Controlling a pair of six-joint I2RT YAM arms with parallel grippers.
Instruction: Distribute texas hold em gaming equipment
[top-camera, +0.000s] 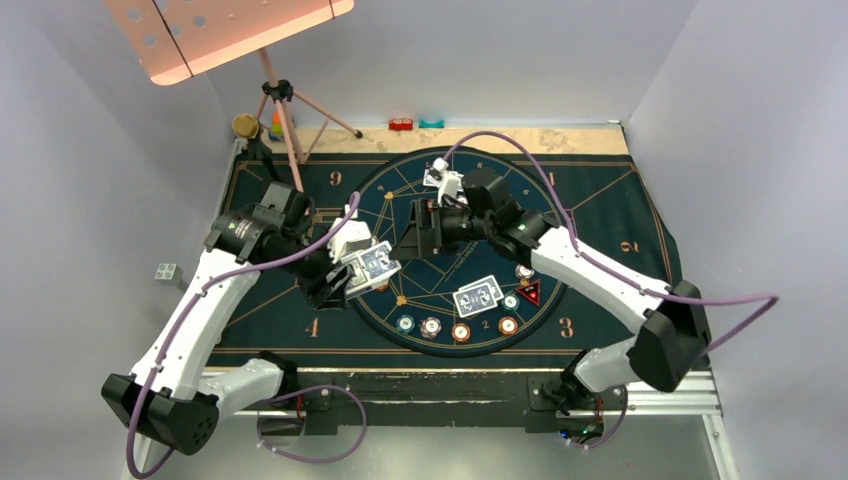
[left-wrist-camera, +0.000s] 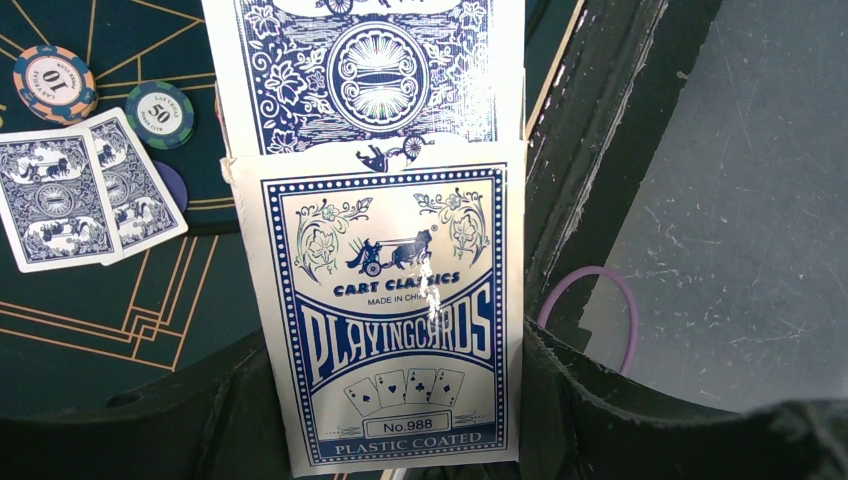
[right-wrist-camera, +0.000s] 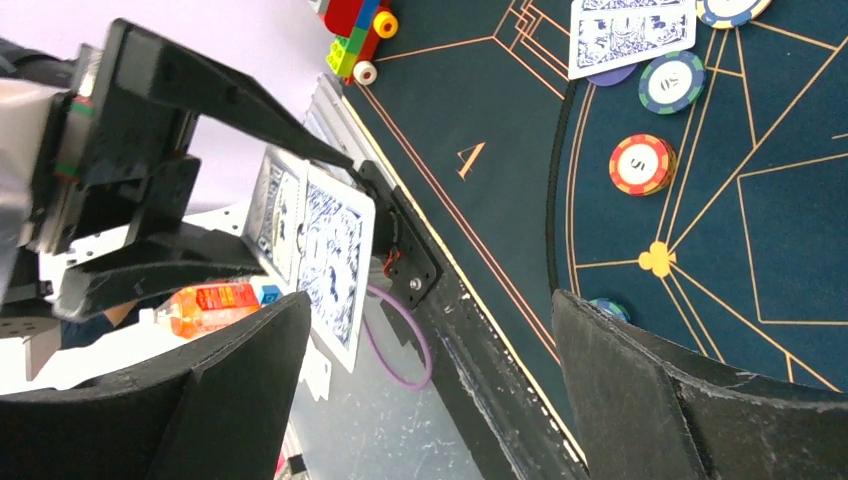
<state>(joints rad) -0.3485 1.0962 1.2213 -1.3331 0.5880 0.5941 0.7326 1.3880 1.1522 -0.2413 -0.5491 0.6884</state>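
Note:
Blue-backed cards (top-camera: 375, 263) are sticking out of the box that my left gripper holds. So my right gripper should keep going toward their loose end (top-camera: 392, 257) until it can pinch them.
My left gripper (top-camera: 352, 275) is shut on a blue-and-white playing card box (left-wrist-camera: 385, 320), held over the mat's left part. Blue-backed cards (left-wrist-camera: 375, 70) stick out of its top. My right gripper (top-camera: 418, 232) is open and empty, just right of the box and facing it. In the right wrist view the box (right-wrist-camera: 325, 255) stands ahead of the gripper's left finger (right-wrist-camera: 230, 390). Two cards (top-camera: 478, 295) lie face down in the circle. Another card (top-camera: 437, 178) lies at the far side. Several chips (top-camera: 461, 331) line the circle's near rim. A red triangular marker (top-camera: 529, 293) lies to their right.
The dark blue mat (top-camera: 600, 200) covers the table. A pink perforated board on a tripod (top-camera: 285, 110) stands at the back left, beside a yellow round thing (top-camera: 243, 124). Red (top-camera: 401, 124) and teal (top-camera: 431, 123) blocks sit behind the mat. Coloured bricks (right-wrist-camera: 355, 35) lie off its left edge.

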